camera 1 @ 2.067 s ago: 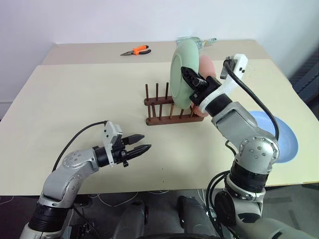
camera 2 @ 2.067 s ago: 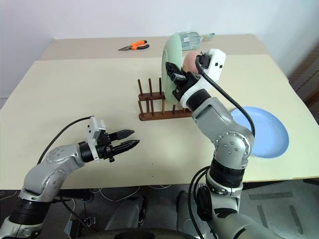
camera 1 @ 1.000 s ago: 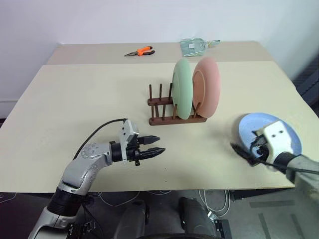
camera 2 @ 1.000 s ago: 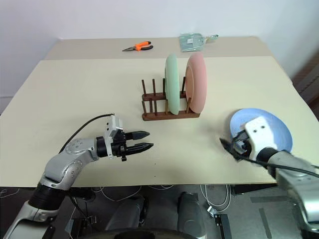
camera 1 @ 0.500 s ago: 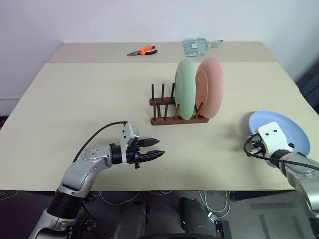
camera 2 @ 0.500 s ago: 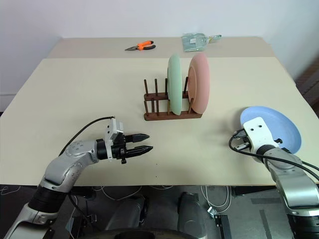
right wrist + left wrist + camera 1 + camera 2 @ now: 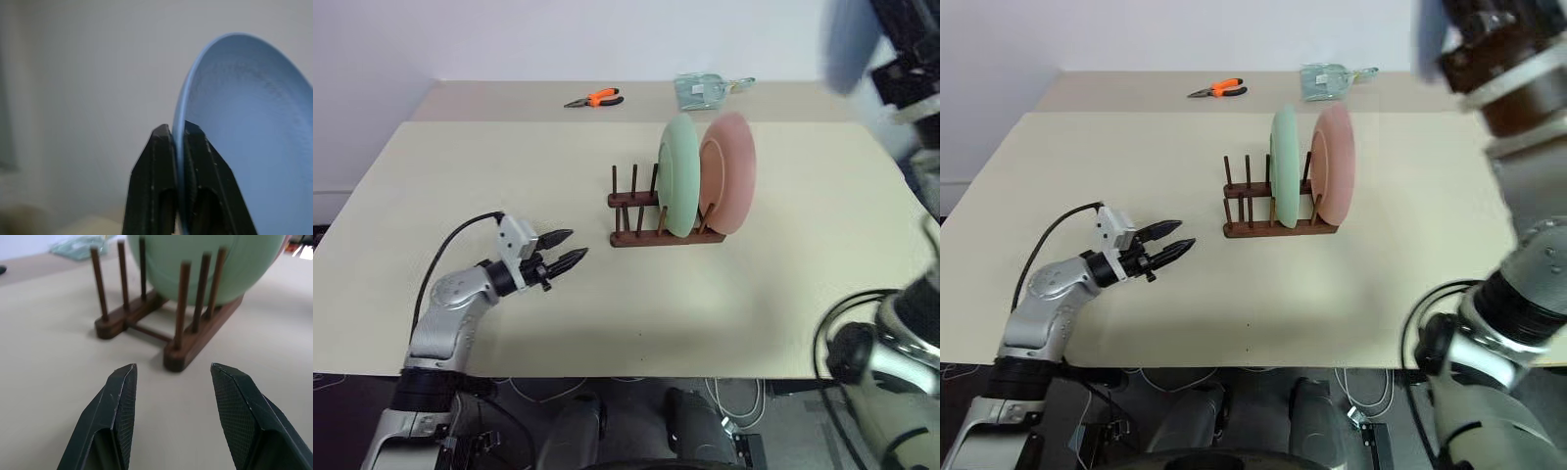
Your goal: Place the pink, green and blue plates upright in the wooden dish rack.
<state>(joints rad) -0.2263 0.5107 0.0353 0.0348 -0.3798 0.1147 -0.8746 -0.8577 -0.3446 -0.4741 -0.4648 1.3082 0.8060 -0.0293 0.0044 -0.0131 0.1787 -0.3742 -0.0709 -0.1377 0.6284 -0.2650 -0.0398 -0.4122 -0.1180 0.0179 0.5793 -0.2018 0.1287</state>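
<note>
The blue plate's rim [image 7: 189,82] is in my right gripper and the pegs [image 7: 633,206] by the green plate are empty, so I keep carrying until the plate sits there.
The wooden dish rack [image 7: 636,238] stands mid-table with the green plate [image 7: 678,174] and the pink plate [image 7: 729,171] upright in its right-hand slots; its left pegs are bare. High above the table's right side, my right gripper [image 7: 178,128] is shut on the rim of the blue plate [image 7: 244,137], which shows as a blur [image 7: 845,44] in the left eye view. My left gripper [image 7: 576,244] hovers open and empty to the left of the rack, pointing at it. In the left wrist view the rack [image 7: 190,345] lies just beyond the left gripper [image 7: 173,368].
Orange-handled pliers [image 7: 592,99] and a clear plastic packet [image 7: 705,90] lie on the far table behind the rack. Bare tabletop [image 7: 773,284] stretches in front of and to the right of the rack.
My right gripper shut on the blue plate and lifted it from the table's right side to high above it. My left gripper moved forward and to the left.
</note>
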